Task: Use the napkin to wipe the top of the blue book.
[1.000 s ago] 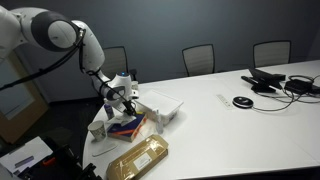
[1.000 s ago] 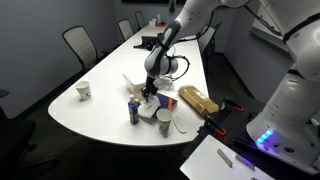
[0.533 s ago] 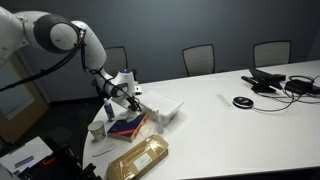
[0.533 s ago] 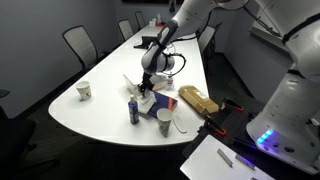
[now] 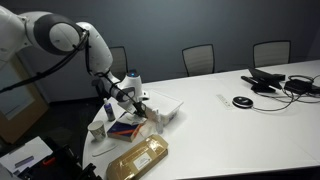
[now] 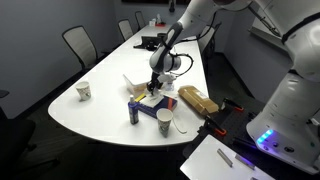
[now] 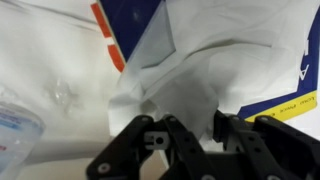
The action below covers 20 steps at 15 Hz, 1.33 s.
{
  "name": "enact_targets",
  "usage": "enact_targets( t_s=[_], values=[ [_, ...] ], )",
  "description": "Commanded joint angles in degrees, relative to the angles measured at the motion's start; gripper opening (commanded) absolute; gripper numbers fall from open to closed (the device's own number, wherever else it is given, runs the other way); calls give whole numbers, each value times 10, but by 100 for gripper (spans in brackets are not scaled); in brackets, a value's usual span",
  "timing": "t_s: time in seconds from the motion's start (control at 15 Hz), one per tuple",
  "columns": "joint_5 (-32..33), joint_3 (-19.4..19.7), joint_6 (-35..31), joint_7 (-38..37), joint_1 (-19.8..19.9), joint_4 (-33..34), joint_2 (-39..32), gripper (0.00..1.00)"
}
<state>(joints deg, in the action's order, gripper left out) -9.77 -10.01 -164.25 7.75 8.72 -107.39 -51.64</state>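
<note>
Next, I wipe the napkin back across the blue cover with my gripper, because the napkin is at the blue book's yellow edge (image 7: 284, 108) and white table is just past it.
The blue book (image 7: 135, 18), with its orange-red patch, lies flat on the white table. It shows in both exterior views (image 5: 126, 126) (image 6: 149, 103). My gripper (image 7: 192, 128) is shut on the crumpled white napkin (image 7: 195, 65). The napkin spreads over the book's cover and hides much of it. In both exterior views the gripper (image 5: 129, 98) (image 6: 153, 89) hangs low over the book near the table's rounded end. The napkin shows plainly there, spread on the book under the gripper.
A tan-gold package (image 5: 138, 158) (image 6: 197, 98) lies near the table edge. A white box (image 5: 166, 106) stands just beyond the book. A blue spray bottle (image 6: 133, 111) and paper cups (image 6: 165, 122) (image 6: 83, 91) stand nearby. Cables and devices (image 5: 275, 82) lie at the far end.
My gripper has slid sideways a little over the book, with the napkin still in it. Nothing else has moved.
</note>
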Motion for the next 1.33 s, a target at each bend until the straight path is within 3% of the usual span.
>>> enact_targets(
  t_s=[0.0, 0.53, 0.87, 1.27],
  values=[
    [-9, -32, 29, 5, 29, -53, 26, 3],
    [-22, -99, 47, 16, 55, -78, 18, 3],
    [-15, -81, 47, 6, 40, -63, 22, 3],
    [-20, -47, 33, 6, 65, -74, 38, 3]
  ],
)
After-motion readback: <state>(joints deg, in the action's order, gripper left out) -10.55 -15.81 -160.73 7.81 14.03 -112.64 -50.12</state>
